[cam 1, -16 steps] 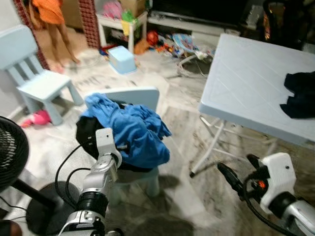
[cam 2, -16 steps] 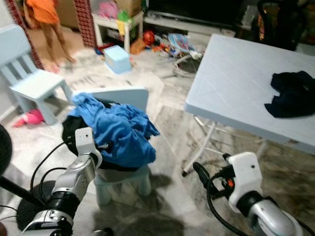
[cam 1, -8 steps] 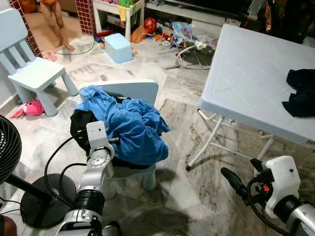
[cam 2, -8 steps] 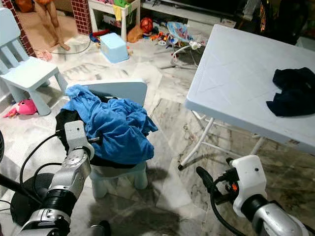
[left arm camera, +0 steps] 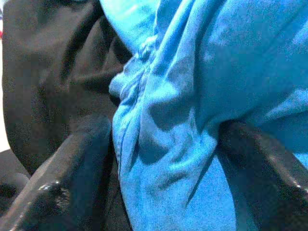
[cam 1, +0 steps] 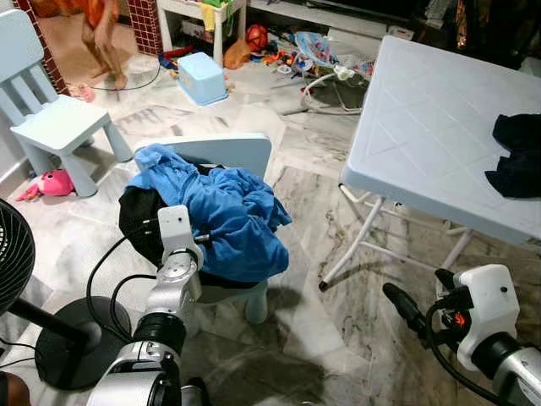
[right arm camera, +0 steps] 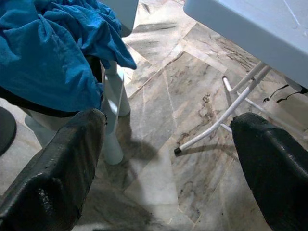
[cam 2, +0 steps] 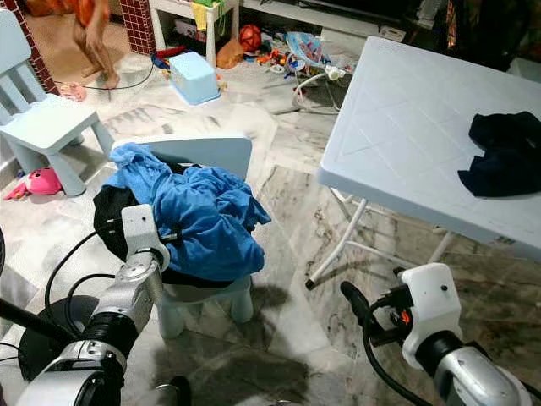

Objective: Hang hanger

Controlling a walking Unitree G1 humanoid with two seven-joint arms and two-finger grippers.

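My gripper is going to lift the blue garment (cam 1: 230,222) by its hem, and the garment will come away alone and hang long, because limp blue folds (left arm camera: 168,127) lie loose over the black garment.
A crumpled blue garment (cam 1: 224,216) lies heaped on a small pale blue chair (cam 1: 228,152), over a black garment (cam 1: 139,222). My left gripper (left arm camera: 163,144) is pushed into the near left side of the heap. Its black fingers (left arm camera: 72,163) are wide open, and a fold of the blue garment (left arm camera: 192,96) bulges between them. The left wrist (cam 1: 175,233) sits right against the cloth. My right gripper (cam 1: 404,306) hovers low over the marble floor at the right, open and holding nothing, with its fingers (right arm camera: 57,168) pointing toward the chair.
A white folding table (cam 1: 423,127) at the right carries a dark garment (cam 1: 514,156). A black fan (cam 1: 17,262) stands at the near left. Farther back are a second pale blue chair (cam 1: 51,118), a pink toy (cam 1: 52,183), a blue box (cam 1: 201,78), scattered toys and a person's legs (cam 1: 101,42).
The head view has tilted down and come closer to the chair. My left gripper has edged slightly right, deeper against the blue garment. The person at the back has shifted.
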